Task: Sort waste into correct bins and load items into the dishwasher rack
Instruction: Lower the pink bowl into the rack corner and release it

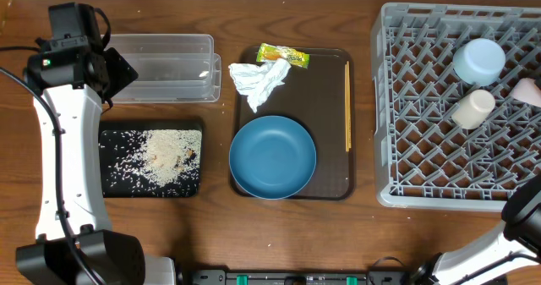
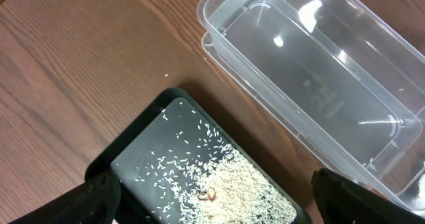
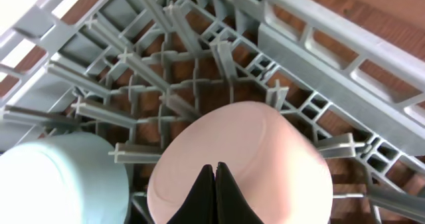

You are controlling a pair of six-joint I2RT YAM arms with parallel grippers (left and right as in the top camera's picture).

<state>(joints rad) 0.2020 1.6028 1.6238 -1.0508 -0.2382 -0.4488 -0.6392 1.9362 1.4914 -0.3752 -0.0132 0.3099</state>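
Note:
My closed right gripper needs to straighten the pink bowl [image 1: 527, 92], which sits crooked among the grey rack's wires, by pushing its upturned base [image 3: 207, 147] level before it goes to the chopsticks.
White rice crumbs [image 1: 161, 158] lie in the black tray [image 1: 110, 185], next to the empty clear tub [image 1: 165, 65]. My left gripper [image 2: 222, 199] is open and empty above both; overhead it is at the tub's left end [image 1: 117, 72]. The napkin [image 1: 260, 78], wrapper [image 1: 283, 57], dark-blue dish [image 1: 272, 156] and chopsticks [image 1: 347, 106] lie on the brown tray [image 1: 331, 177]. The grey rack [image 1: 423, 150] holds the light-blue bowl [image 1: 478, 61], cream cup [image 1: 472, 109] and upturned pink bowl [image 1: 528, 90]. My right gripper [image 3: 214, 167] is shut, its tips over the pink bowl [image 3: 265, 157].
The right arm's base shows at the bottom right corner [image 1: 526, 217], beside the rack's front edge. The left arm [image 1: 63, 150] runs along the table's left side. Bare wooden table lies between the brown tray and the rack.

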